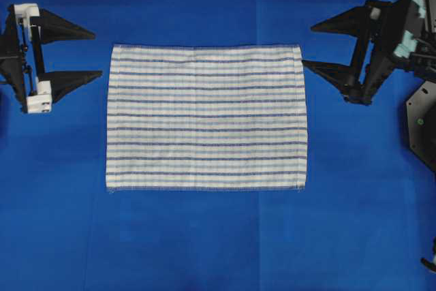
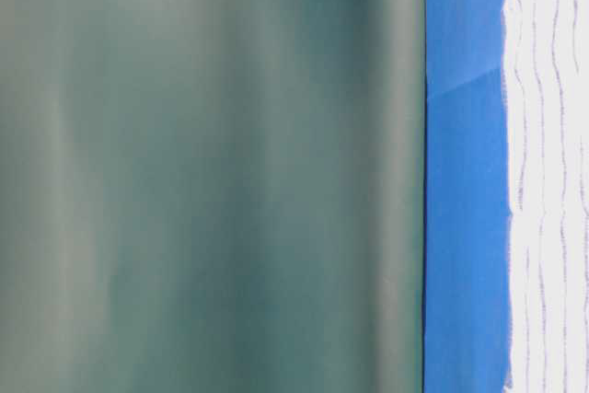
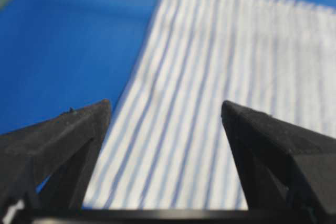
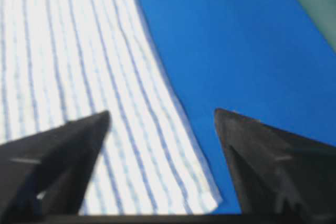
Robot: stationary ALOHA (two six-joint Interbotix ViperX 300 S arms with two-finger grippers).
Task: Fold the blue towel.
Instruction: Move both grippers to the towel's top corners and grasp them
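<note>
My two grippers will carry the towel's corners across, and the blue-striped white towel (image 1: 206, 119) will fold over flat while its near edge stays in place, because the towel's far edge (image 1: 194, 48) lies thin and wavy.
The towel (image 1: 206, 117), white with thin blue stripes, lies flat as a rectangle in the middle of the blue table covering (image 1: 204, 236). My left gripper (image 1: 97, 52) stands open just off the towel's upper left corner, nothing between its fingers. Through the left wrist view the towel (image 3: 210, 103) stretches away beyond the open left gripper (image 3: 165, 109). My right gripper (image 1: 308, 46) is open too, beside the upper right corner, its lower fingertip almost at the towel's edge. The right wrist view shows that corner of the towel (image 4: 94, 77) between the parted fingers of the right gripper (image 4: 161, 114).
A grey-green wall panel (image 2: 212, 172) fills most of the table-level view, with the table covering (image 2: 465, 227) and the towel's edge (image 2: 552, 181) at its right. A black arm base (image 1: 422, 124) sits at the right edge of the overhead view.
</note>
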